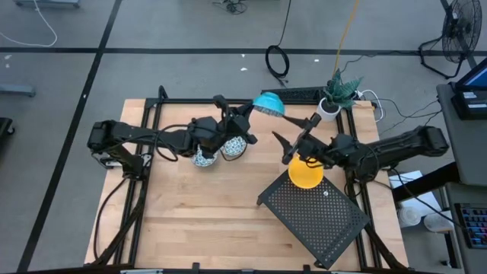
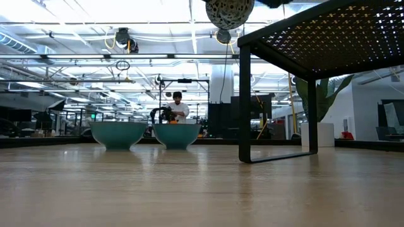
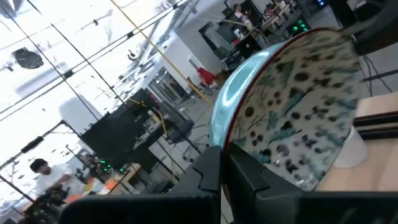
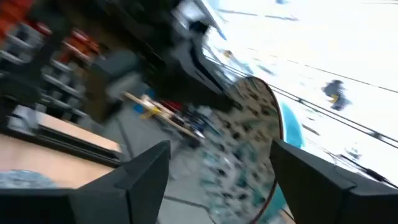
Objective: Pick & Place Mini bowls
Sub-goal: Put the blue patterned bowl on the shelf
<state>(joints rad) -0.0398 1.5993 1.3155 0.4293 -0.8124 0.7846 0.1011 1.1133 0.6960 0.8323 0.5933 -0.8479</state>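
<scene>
The rack [image 1: 313,216] is on my right gripper's side, far away from my left gripper, which has the patterned bowl, so my right gripper should grab the bowl's free rim [image 1: 281,111].
My left gripper [image 1: 251,113] is shut on a patterned mini bowl [image 1: 268,103], held in the air over the table's far middle; the low view shows its spotted inside [image 2: 229,11] from below. Two more patterned bowls [image 1: 204,157] [image 1: 234,147] rest on their bases on the table under the left arm, seen teal-sided in the low view [image 2: 118,134] [image 2: 177,135]. A yellow bowl [image 1: 305,173] sits on the far corner of a black perforated rack [image 1: 319,217]. My right gripper [image 1: 297,133] is open, just near and right of the held bowl [image 4: 249,143], touching nothing. My left gripper holds the patterned bowl by its rim [image 3: 225,148], one finger [image 3: 208,177] outside the teal wall and the other on the spotted inner side. The fingers come at it about level from the table's left. The bowl is lifted clear and tipped, its opening facing down and toward the near side.
A white plant pot [image 1: 329,107] with a green plant stands at the table's far right edge, close behind the right gripper. The rack's legs [image 2: 245,101] stand on the table's right half. Bare wood [image 1: 198,213] lies near and left. People work in the room beyond.
</scene>
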